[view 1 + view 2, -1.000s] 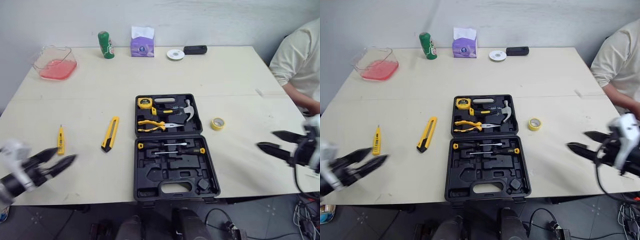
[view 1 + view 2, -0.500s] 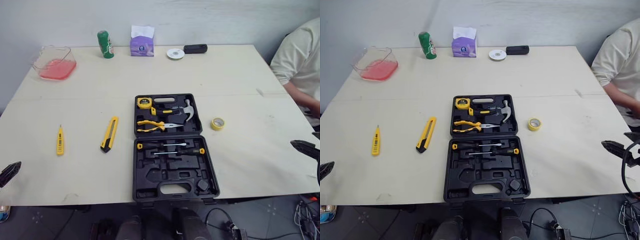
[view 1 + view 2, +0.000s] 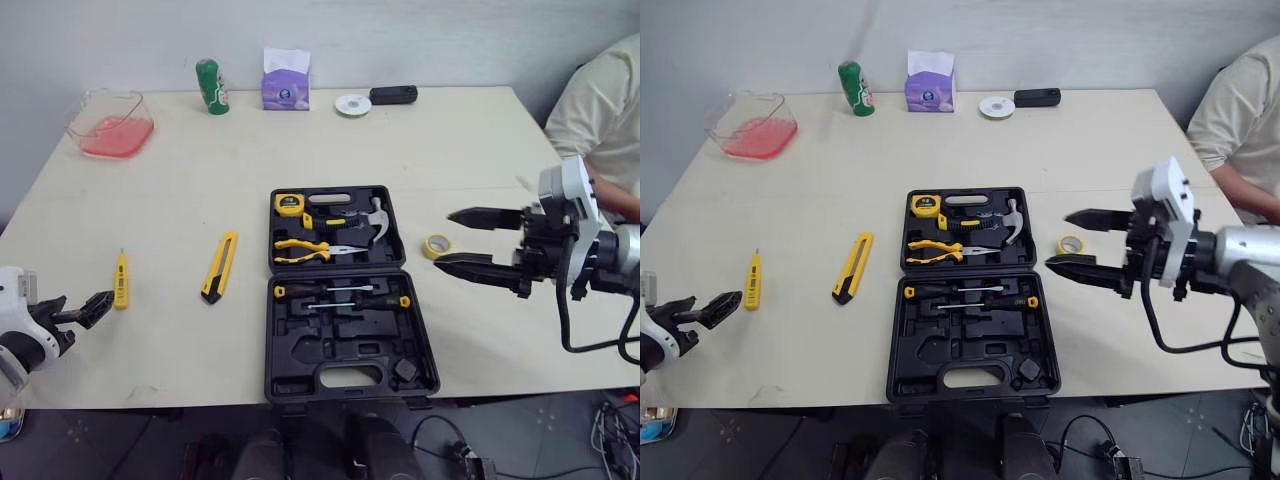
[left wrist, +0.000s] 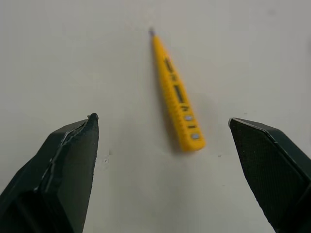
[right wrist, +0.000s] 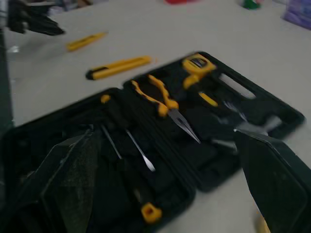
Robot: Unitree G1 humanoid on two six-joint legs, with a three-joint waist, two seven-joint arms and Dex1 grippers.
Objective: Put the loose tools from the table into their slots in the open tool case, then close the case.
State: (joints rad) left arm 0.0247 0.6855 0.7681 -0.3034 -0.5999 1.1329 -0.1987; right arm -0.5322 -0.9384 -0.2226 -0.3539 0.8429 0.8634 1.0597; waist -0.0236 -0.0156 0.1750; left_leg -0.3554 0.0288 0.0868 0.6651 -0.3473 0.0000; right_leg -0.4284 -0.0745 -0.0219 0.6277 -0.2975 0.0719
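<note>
A slim empty slot [image 3: 310,322] runs beside the screwdrivers, so the yellow tester pen [image 3: 121,281] should settle lengthwise into the tool case when I press it down.
The open black tool case [image 3: 343,352] lies mid-table with a tape measure [image 3: 291,206], hammer [image 3: 372,218], pliers [image 3: 305,250] and screwdrivers [image 3: 340,295] in it. A yellow utility knife [image 3: 220,267] lies left of the case, and a yellow tester pen [image 3: 121,279] further left. My left gripper [image 3: 85,308] is open just short of the pen; in the left wrist view the pen [image 4: 177,97] lies ahead between the fingers. My right gripper [image 3: 445,239] hangs open at the case's right side, over a yellow tape roll [image 3: 434,245], holding nothing.
At the far edge stand a pink tray [image 3: 108,125], a green can [image 3: 210,88], a tissue box [image 3: 285,80], a white roll [image 3: 352,105] and a black object [image 3: 392,95]. A person in a light shirt [image 3: 600,120] sits at the right end of the table.
Both grippers pulled back to the picture's edges, then returned. The right one has now reached in to the case's right side; the left one sits by the tester pen.
</note>
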